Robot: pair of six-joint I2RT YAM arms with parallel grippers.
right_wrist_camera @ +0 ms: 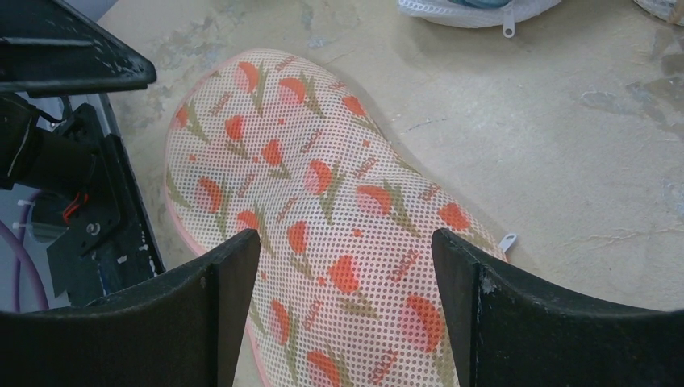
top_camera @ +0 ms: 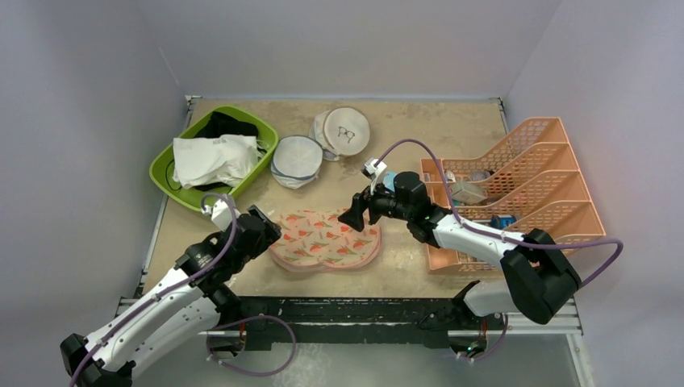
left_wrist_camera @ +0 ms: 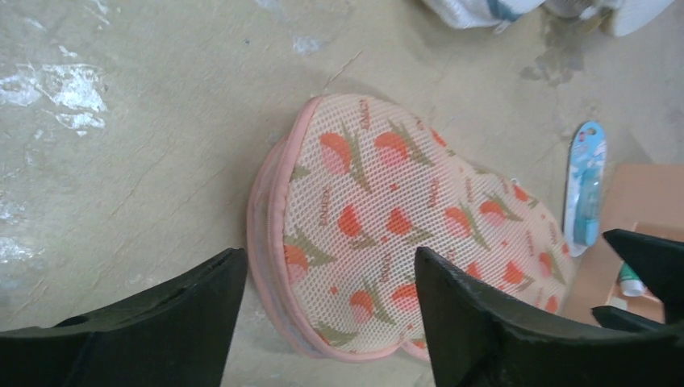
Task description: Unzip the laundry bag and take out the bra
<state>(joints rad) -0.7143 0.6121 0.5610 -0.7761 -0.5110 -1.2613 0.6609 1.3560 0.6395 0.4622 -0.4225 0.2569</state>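
My gripper will find the bra spread inside, with a cup in each end, when it opens the laundry bag, because the bag pinches in between its rounded ends.
The laundry bag is a peanut-shaped pinkish case with orange-red flowers. It lies flat and unzipped, with its lid still closed, near the table's front edge. It shows in the left wrist view and the right wrist view. A small white zip pull sticks out at its edge. My left gripper is open at the bag's left end. My right gripper is open just above the bag's right end. Neither touches it that I can see. The bra is hidden.
A green basket with white and black garments stands at the back left. A round white-grey mesh bag and a round white bag with a glasses drawing lie behind. An orange rack stands on the right.
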